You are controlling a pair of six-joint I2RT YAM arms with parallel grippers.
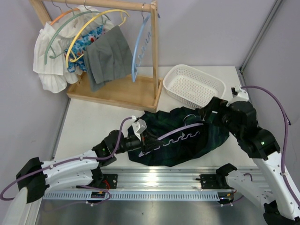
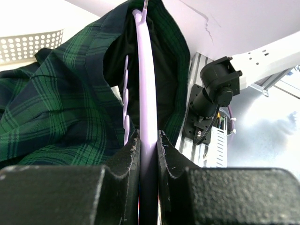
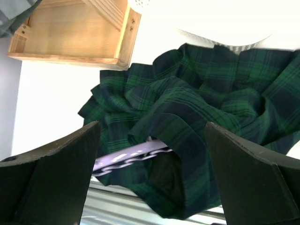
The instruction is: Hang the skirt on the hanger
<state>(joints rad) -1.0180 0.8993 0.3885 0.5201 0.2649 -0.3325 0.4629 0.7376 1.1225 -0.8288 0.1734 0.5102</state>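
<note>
The hanger's uncovered arm [image 1: 166,135] is in my left gripper. So my right gripper should grab the base of the hanger's hook [image 1: 184,124] to free my left gripper for the skirt.
The dark green and navy plaid skirt [image 1: 197,140] lies bunched on the table between the arms. The lavender hanger [image 1: 176,136] lies across it, with its hook [image 1: 187,117] at the far side and its right end under a fold of fabric. My left gripper [image 1: 140,140] is shut on the hanger's left arm [image 2: 146,93], above the skirt's left part [image 2: 56,108]. My right gripper [image 1: 210,111] is open and empty above the skirt's right part. In the right wrist view it [image 3: 152,126] hovers over the skirt [image 3: 211,84], where the hanger [image 3: 131,157] runs into a fabric opening.
A wooden rack [image 1: 117,89] at the back left holds a light blue hanger [image 1: 140,44], a yellow hanger [image 1: 89,28], a grey garment [image 1: 108,56] and a white ruffled garment [image 1: 49,61]. A white perforated basket [image 1: 194,84] stands behind the skirt. An aluminium rail [image 1: 159,180] runs along the near edge.
</note>
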